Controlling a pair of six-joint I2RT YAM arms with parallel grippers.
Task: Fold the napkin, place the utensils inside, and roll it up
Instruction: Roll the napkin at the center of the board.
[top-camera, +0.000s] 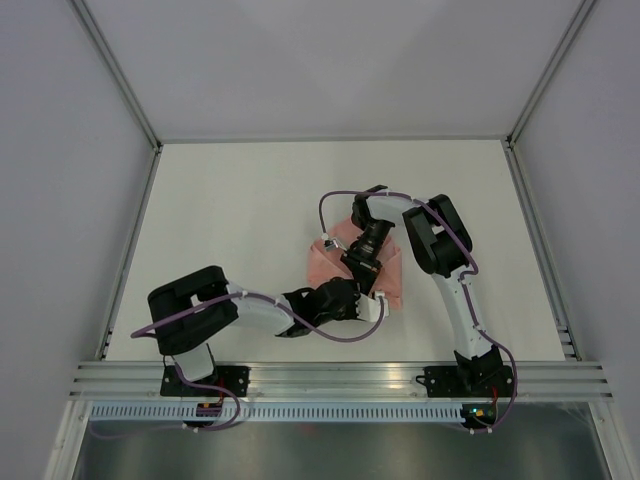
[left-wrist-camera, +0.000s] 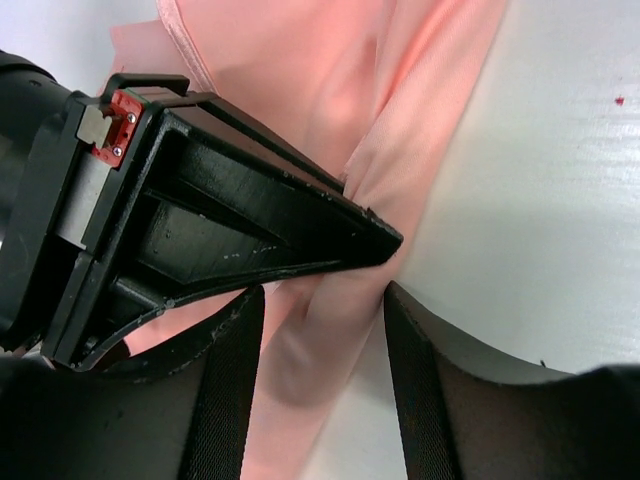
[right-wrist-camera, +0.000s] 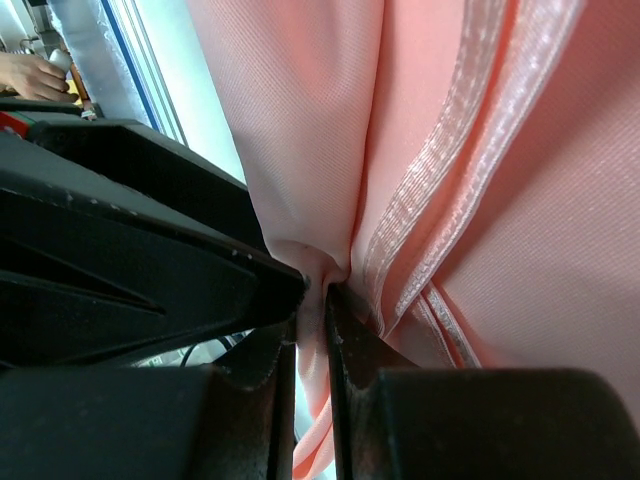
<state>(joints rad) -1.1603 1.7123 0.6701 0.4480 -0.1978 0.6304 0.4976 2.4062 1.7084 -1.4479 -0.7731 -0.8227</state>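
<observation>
A fold of the bunched napkin (right-wrist-camera: 314, 262) is pinched in my right gripper, so that gripper should open and back away to the right while my left gripper holds the napkin's near fold.
The pale pink napkin (top-camera: 328, 262) lies bunched at the table's middle, right of centre. My right gripper (top-camera: 362, 262) comes down on it from the far side. In the right wrist view it (right-wrist-camera: 312, 330) is shut on a pinched ridge of the napkin (right-wrist-camera: 520, 250), next to a hemmed edge. My left gripper (top-camera: 362, 300) reaches in from the near left. Its jaws (left-wrist-camera: 325, 390) stand open astride a fold of the napkin (left-wrist-camera: 300, 60), with bare table beside the right finger (left-wrist-camera: 415, 400). The right gripper's finger (left-wrist-camera: 290, 215) sits just ahead of it. The utensils are out of view.
White table (top-camera: 240, 220) inside a walled enclosure, with aluminium rails (top-camera: 340, 378) along the near edge by both arm bases. A small red speck (left-wrist-camera: 619, 100) marks the table beside the cloth. Purple cables loop over both arms.
</observation>
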